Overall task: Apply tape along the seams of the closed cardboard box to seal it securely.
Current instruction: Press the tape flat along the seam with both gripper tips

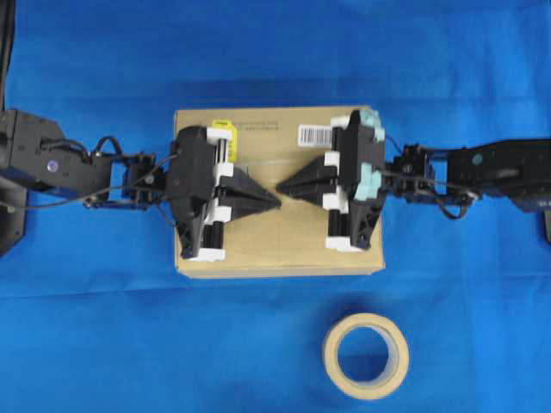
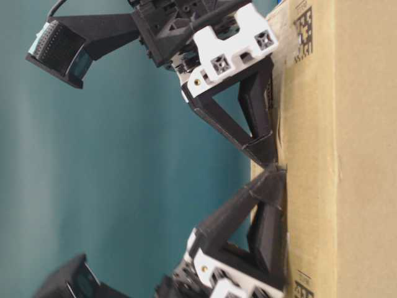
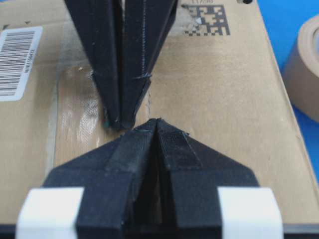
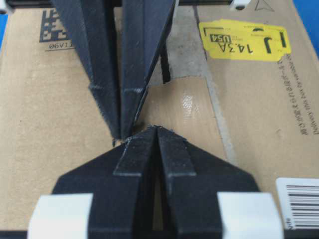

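Observation:
I should slide my right gripper back toward the tape's end (image 1: 313, 164) by the barcode label, pressing the tape down, because my grippers' fingers meet at the middle of the tape.
The cardboard box (image 1: 275, 249) lies in the middle of the blue cloth, flaps closed. A tan, glossy piece of tape (image 4: 185, 107) lies flat on its top over the seam (image 4: 165, 69), which shows as a dark gap beyond the tape, bordered by pale old tape. The left wrist view shows the same tape (image 3: 79, 112) beside the barcode label (image 3: 17, 59). My left gripper (image 1: 275, 200) and right gripper (image 1: 281, 187) are both shut with nothing between the fingers. Their tips nearly meet at the box's centre and rest on its top at the tape. The table-level view shows both tips against the box (image 2: 347, 155).
A beige tape roll (image 1: 366, 354) lies on the cloth in front of the box, to the right. A yellow sticker (image 4: 244, 40) and black square codes (image 3: 207, 25) mark the box top. Blue cloth (image 1: 86, 327) surrounds the box on all sides.

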Controlling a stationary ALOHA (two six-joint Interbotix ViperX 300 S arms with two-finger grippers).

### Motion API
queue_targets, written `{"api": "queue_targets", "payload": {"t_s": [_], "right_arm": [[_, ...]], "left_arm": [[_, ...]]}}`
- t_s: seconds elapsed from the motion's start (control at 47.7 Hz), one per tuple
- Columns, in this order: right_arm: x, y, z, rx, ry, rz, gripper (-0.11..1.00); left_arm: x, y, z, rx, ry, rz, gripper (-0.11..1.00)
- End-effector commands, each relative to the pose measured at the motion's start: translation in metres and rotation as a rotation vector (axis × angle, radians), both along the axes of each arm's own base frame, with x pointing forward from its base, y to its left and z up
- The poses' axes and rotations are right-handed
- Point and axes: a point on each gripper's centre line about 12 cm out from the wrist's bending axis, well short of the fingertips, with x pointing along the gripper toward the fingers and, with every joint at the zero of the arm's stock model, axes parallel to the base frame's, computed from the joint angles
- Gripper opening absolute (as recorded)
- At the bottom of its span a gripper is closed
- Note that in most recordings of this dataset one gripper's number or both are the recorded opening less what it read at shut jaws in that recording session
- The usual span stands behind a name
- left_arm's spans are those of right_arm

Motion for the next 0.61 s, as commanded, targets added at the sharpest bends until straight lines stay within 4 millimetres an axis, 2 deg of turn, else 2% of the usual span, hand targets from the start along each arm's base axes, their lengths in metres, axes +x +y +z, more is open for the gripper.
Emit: {"api": "queue_targets", "payload": {"t_s": [0.0,0.272,0.482,0.587], "right_arm": [[-0.001,0.004,0.003,0.019,-0.003,-0.001,-0.01],[-0.026,0.008,-0.017,0.072,0.084,-0.027,0.00],[-0.048,0.005,-0.018,0.090,0.089,-0.050,-0.01],[-0.048,0.004,-0.013,0.084,0.066,-0.051,0.00]], "left_arm": [[-0.006,0.002,-0.001,-0.009,0.008,0.012,0.00],[-0.023,0.004,-0.018,-0.069,0.063,0.048,0.00],[-0.033,0.005,-0.021,-0.079,0.077,0.054,0.00],[-0.031,0.005,-0.018,-0.081,0.065,0.054,0.00]]}}
